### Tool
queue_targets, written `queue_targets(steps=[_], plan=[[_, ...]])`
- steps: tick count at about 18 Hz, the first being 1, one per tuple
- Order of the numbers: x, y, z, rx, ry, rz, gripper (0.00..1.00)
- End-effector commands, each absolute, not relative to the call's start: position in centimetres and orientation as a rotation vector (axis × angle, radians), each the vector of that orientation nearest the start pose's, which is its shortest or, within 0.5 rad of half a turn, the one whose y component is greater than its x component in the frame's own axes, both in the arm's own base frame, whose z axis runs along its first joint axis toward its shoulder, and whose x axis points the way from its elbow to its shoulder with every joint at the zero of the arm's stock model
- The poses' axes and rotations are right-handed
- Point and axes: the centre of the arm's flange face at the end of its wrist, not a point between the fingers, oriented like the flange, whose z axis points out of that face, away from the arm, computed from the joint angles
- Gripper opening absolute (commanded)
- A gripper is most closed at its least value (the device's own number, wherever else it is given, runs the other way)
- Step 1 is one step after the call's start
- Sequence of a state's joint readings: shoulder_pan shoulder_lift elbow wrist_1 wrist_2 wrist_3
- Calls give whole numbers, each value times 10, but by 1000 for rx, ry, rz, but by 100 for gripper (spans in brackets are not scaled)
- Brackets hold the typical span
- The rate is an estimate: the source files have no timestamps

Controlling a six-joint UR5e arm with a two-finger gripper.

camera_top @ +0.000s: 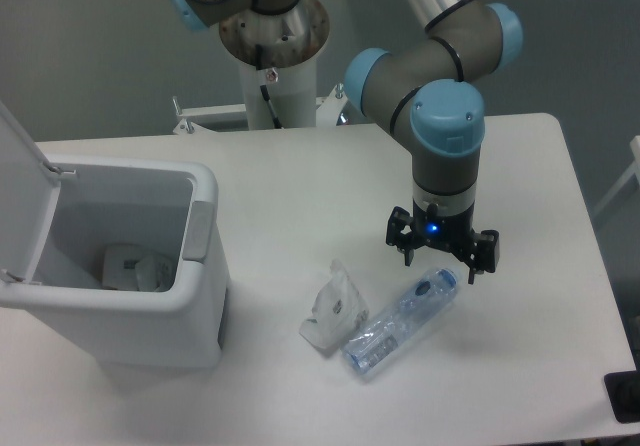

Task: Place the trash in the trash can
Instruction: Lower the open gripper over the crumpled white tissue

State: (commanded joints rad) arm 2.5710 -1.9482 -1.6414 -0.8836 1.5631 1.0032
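I don't expect the crumpled whitish wrapper (335,312) to come along when I lift the bottle (364,350), because the wrapper only lies beside the bottle and I should pick it up first.
A crushed clear plastic bottle (402,321) with a blue label lies on the white table, slanting from lower left to upper right. Touching its left end is a crumpled whitish wrapper (331,309). My gripper (443,258) hangs open just above the bottle's cap end, fingers pointing down, nothing between them. The white trash can (190,296) stands at the left with its lid swung up and open; something whitish and crumpled lies at its bottom.
The robot's pedestal (275,61) rises at the back of the table. A dark object (625,396) sits at the table's lower right corner. The table's right edge runs close behind the gripper's side.
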Motion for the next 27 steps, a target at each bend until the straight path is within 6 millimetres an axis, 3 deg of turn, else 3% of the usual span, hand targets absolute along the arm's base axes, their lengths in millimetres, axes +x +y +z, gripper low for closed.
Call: queue_targets(steps=[2,5,9,12,18,22,23,24,26,27], plan=[[-456,455,317,-2988,11,298,100],[-437,474,319,-2973,40,292,100],[-410,496,306,-2967,-90,250,100],[-391,508,299,-2956,-52,257,100],[-343,523,274,-2970,44,220,100],[-335,527,236,-3028,76,173,100],[-336,529,234,-3035,89,185,100],[-340,531,235,-3043,108,209,97],[-344,533,237,-3045,132,235,52],[-344,533,237,-3044,135,237,41]])
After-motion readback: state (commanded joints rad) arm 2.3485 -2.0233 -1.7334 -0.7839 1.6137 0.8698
